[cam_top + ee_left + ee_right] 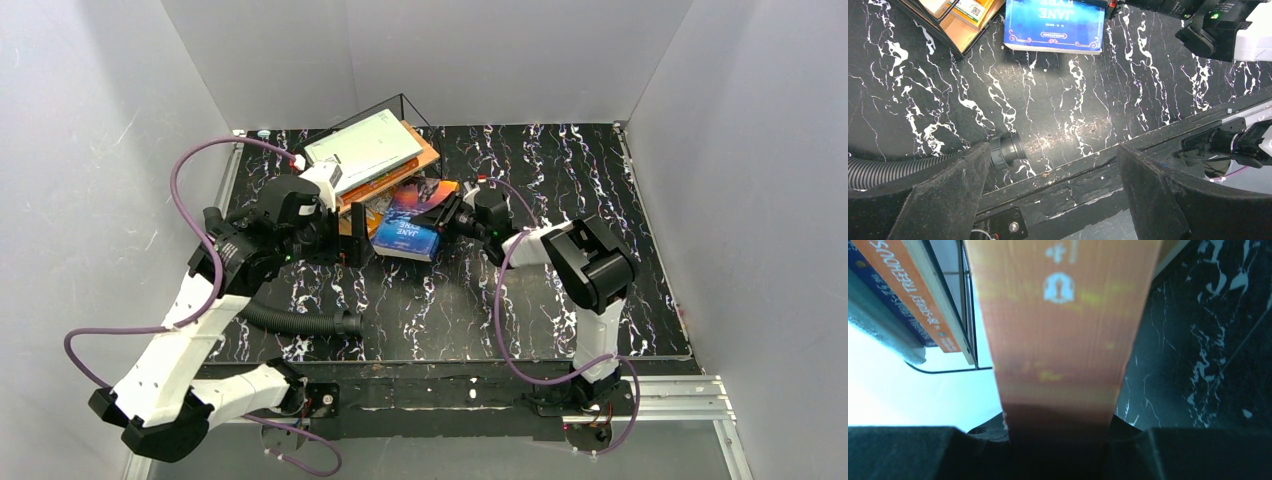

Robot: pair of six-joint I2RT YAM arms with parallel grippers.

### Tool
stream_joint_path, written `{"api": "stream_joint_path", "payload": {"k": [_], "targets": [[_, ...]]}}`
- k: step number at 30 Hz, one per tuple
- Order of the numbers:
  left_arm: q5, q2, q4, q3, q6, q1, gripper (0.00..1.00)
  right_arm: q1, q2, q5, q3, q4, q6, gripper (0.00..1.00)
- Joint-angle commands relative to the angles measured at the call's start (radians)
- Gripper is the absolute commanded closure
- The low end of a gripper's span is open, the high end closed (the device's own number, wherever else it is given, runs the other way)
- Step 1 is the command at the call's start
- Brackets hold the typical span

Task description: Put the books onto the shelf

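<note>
The blue book lies at a slant across the shelf's front with the book's near end sticking out [405,245], so the robot's right gripper should turn it straight and push it into the shelf's opening [381,204].
A blue book with an orange sunset [413,218] lies tilted in front of the shelf [430,156]. My right gripper [452,215] is shut on its right end. In the right wrist view its orange spine [1063,325] runs up from between the jaws of my right gripper [1058,440]. A pale grey-green book [362,148] lies on top of the shelf, with orange books [385,180] beneath it. My left gripper [356,234] hangs open and empty just left of the blue book. In the left wrist view the blue book [1055,25] lies beyond my left gripper [1053,195].
A corrugated black hose [300,322] lies across the table's near left, its grey end [1005,150] close to my left finger. The shelf's wire corner [955,37] and the right arm [1223,25] show in the left wrist view. An orange book spine [913,290] sits behind the shelf wire.
</note>
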Motion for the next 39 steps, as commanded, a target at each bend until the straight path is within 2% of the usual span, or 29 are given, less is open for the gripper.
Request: {"api": "stream_joint_path", "payload": {"k": [1,13,18,21,27,32,39], "targets": [[-0.032,-0.023,-0.057,0.024,0.013,0.006,0.02,0.037,-0.004,0.128,0.115,0.223,0.018,0.99],[-0.033,-0.037,-0.063,0.013,0.004,0.006,0.02,0.064,0.094,0.141,0.225,0.297,0.116,0.99],[-0.020,-0.034,-0.060,0.013,-0.005,0.007,0.02,0.077,0.143,0.179,0.281,0.270,0.128,0.99],[-0.022,-0.031,-0.062,0.018,-0.001,0.006,0.02,0.093,0.161,0.241,0.314,0.223,0.112,0.99],[-0.024,-0.034,-0.073,0.028,0.002,0.006,0.02,0.155,0.156,0.515,0.303,0.195,0.078,0.99],[-0.028,-0.040,-0.084,0.033,0.002,0.006,0.02,0.174,0.199,0.550,0.361,0.184,0.093,0.99],[-0.036,-0.051,-0.094,0.028,0.003,0.006,0.02,0.192,0.252,0.604,0.464,0.048,0.130,0.99]]}}
